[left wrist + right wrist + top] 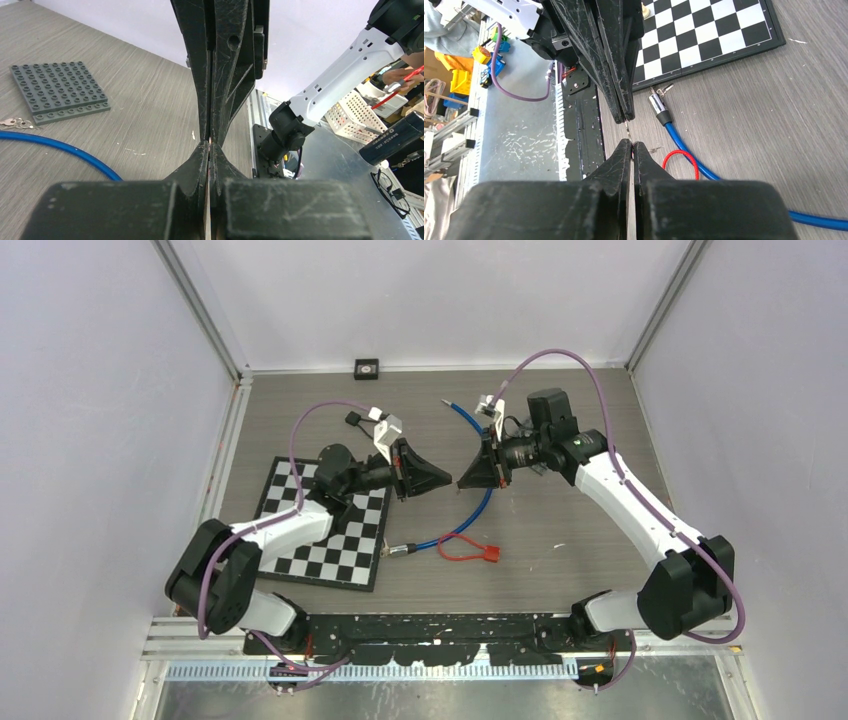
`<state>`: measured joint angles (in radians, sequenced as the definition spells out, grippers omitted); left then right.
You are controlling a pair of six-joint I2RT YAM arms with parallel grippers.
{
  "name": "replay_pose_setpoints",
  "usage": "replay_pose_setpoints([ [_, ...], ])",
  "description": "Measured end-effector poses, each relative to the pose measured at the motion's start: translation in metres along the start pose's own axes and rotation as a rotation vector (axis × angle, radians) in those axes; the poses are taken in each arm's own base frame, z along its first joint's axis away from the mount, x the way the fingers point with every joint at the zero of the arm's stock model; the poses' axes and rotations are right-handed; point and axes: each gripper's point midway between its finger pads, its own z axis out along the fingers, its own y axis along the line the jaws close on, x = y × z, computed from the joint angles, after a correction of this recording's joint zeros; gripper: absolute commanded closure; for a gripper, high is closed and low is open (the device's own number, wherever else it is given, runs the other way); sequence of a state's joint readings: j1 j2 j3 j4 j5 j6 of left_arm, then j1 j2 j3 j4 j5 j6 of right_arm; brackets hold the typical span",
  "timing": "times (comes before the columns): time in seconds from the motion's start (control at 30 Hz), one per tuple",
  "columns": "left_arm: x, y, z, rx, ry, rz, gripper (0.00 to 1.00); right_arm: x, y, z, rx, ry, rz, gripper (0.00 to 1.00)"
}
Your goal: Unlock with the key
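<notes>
The key's head sticks out next to my right gripper's fingers, so my right gripper should open and pinch it squarely while my left gripper holds the key's stem steady.
A thin silver key (628,131) spans the small gap between my two grippers, which meet tip to tip above the middle of the table. My left gripper (447,480) is shut on one end and my right gripper (462,481) is closed on the other. In the right wrist view, my right gripper (631,143) pinches the key just below the left fingers (616,75). The blue cable lock (470,520) lies beneath, its metal cylinder end (658,106) near the chessboard corner. The left wrist view shows my left gripper (210,142) shut, facing the right fingers (225,75).
A chessboard (330,530) lies under the left arm. A red cord loop (465,550) rests by the cable. A grey studded plate (60,92) and small loose keys (15,122) lie on the table beyond the cable. A small black box (367,367) sits at the back wall.
</notes>
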<state>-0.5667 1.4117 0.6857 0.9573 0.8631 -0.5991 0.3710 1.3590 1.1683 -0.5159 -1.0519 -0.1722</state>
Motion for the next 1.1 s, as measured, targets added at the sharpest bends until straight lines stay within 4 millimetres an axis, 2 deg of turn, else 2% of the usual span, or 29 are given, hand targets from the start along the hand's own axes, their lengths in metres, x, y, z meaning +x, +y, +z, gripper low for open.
replay_pose_setpoints([
  [0.1,0.001,0.001,0.000,0.000,-0.002,-0.001,1.00,0.000,0.000,0.000,0.000,0.000,0.005,1.00],
  [0.9,0.012,0.007,0.002,0.010,0.010,-0.004,1.00,0.000,-0.005,-0.010,0.007,-0.026,0.020,0.99],
  [1.1,0.013,0.007,0.002,0.010,0.012,-0.013,1.00,0.001,-0.005,-0.010,0.003,-0.028,0.027,0.85],
])
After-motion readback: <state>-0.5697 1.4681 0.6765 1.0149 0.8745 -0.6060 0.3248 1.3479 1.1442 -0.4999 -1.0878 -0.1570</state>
